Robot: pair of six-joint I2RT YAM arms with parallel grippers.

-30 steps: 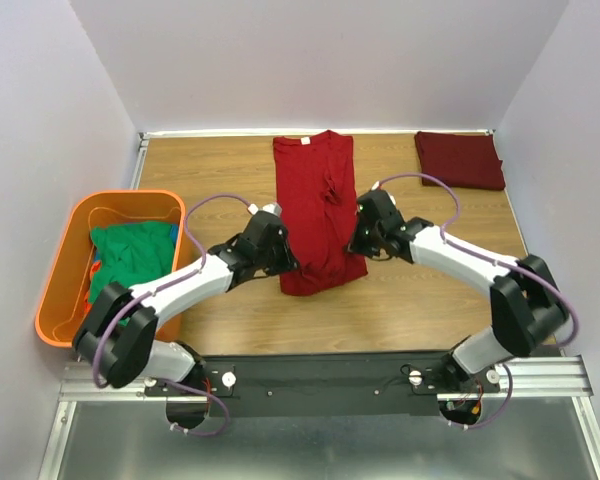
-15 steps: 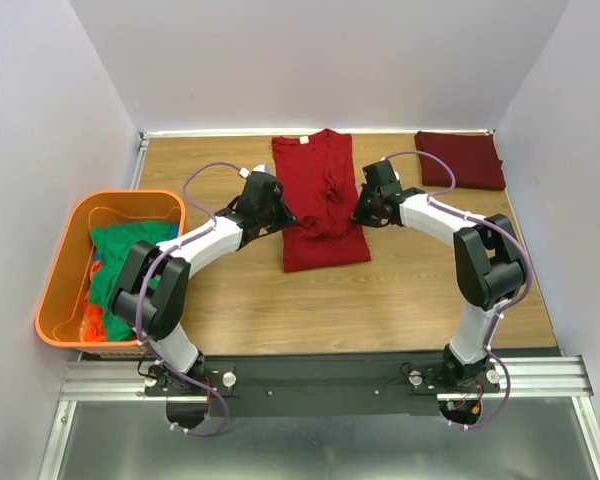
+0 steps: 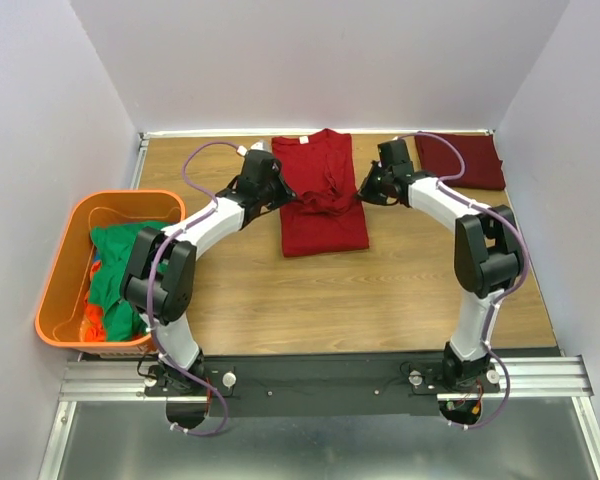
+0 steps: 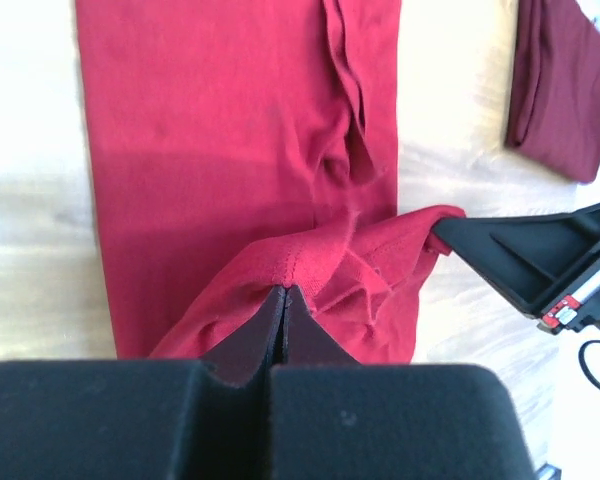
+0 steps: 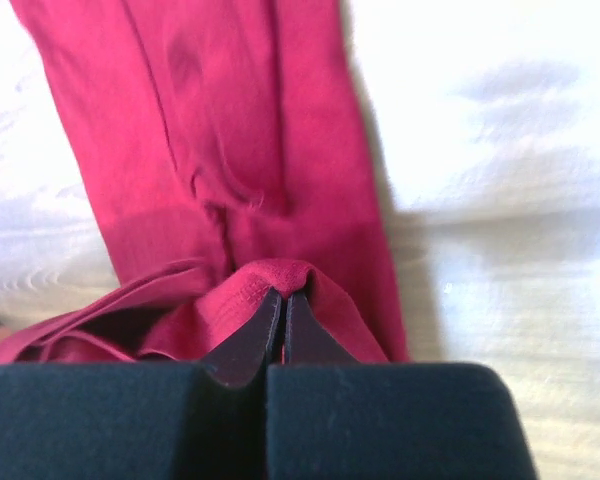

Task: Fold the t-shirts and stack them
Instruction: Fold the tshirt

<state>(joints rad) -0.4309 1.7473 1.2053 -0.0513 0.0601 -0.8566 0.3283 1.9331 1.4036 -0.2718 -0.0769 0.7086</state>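
Next, I open my left gripper, grab the cloth closer to the t-shirt's side edge and spread the hem flat, because the red t-shirt's raised hem is bunching up between my grippers.
A bright red t-shirt lies on the wooden table at the back middle, folded into a long strip with its lower end doubled up toward the collar. My left gripper is shut on the raised hem at the strip's left side. My right gripper is shut on the same hem at the right side. A dark maroon t-shirt lies folded at the back right corner, also seen in the left wrist view as a maroon t-shirt. Green t-shirts are bundled in the tub.
An orange plastic tub stands at the table's left edge and holds the green cloth. Grey walls close the table on the back and both sides. The metal rail with the arm bases runs along the near edge.
Both grippers have carried the red t-shirt's lower hem away from the near side toward the collar. The strip now looks much shorter, with the lifted end over its middle.
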